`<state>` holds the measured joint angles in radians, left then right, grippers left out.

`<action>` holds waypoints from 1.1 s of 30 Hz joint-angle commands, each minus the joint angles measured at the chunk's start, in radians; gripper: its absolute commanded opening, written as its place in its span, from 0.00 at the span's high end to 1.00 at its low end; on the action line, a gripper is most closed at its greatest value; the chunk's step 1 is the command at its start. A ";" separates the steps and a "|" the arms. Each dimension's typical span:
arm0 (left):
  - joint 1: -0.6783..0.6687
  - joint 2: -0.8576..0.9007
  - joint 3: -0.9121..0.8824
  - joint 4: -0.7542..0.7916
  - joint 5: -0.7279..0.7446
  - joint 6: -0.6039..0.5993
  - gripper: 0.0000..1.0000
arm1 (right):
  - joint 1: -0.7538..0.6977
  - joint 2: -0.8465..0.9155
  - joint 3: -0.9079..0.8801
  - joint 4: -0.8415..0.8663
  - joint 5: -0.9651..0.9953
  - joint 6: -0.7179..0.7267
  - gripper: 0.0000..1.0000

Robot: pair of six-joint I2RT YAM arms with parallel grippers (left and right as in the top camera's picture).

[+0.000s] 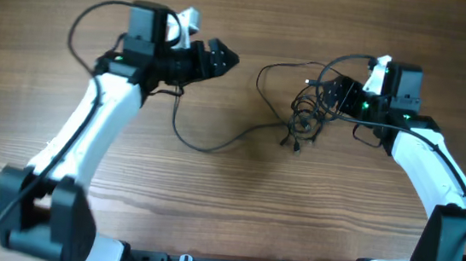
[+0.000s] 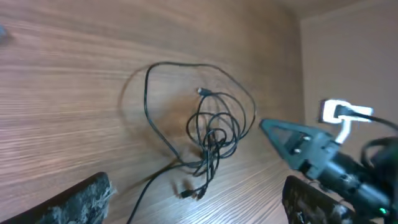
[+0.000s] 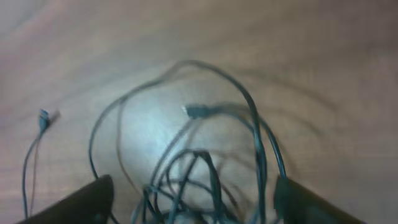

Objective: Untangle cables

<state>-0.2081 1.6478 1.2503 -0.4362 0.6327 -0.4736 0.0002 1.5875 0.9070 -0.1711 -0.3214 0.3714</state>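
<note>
The wide loop leads into the knotted bundle (image 1: 302, 122). My left gripper should pull the loop's far side (image 1: 259, 82) away first, and then my right gripper should grip the bundle's coils.
The cables (image 1: 303, 113) lie as a knotted black bundle right of the table's middle, with a wide loop (image 1: 277, 70) at its far side. One long strand (image 1: 206, 145) trails left toward my left arm. My left gripper (image 1: 227, 59) hovers open to the left of the bundle, apart from it. In the left wrist view the cables (image 2: 214, 134) sit ahead of its open gripper (image 2: 196, 205), small plug ends (image 2: 191, 194) nearest. My right gripper (image 1: 329, 93) is open at the bundle's right edge. In the right wrist view the cables (image 3: 205, 174) lie between the spread fingers (image 3: 81, 202).
Thick black wires of the robot arms arc over the left arm (image 1: 85, 22) and beside the right arm (image 1: 370, 135). A loose plug end (image 3: 43, 117) rests on the wood left of the bundle. The right gripper (image 2: 292, 140) shows in the left wrist view.
</note>
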 commanded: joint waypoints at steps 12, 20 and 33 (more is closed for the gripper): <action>-0.051 0.099 0.011 0.026 -0.005 -0.111 0.03 | -0.016 0.069 0.015 0.198 -0.016 -0.027 0.09; -0.172 0.101 0.011 0.024 -0.187 -0.111 0.00 | -0.018 0.158 0.015 0.167 0.065 -0.030 0.15; -0.261 0.103 0.010 -0.006 -0.399 -0.198 0.00 | -0.019 0.189 0.016 0.322 -0.250 -0.054 0.95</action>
<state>-0.4747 1.7489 1.2503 -0.4370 0.2821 -0.6456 -0.0170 1.7664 0.9092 0.1139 -0.4030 0.3378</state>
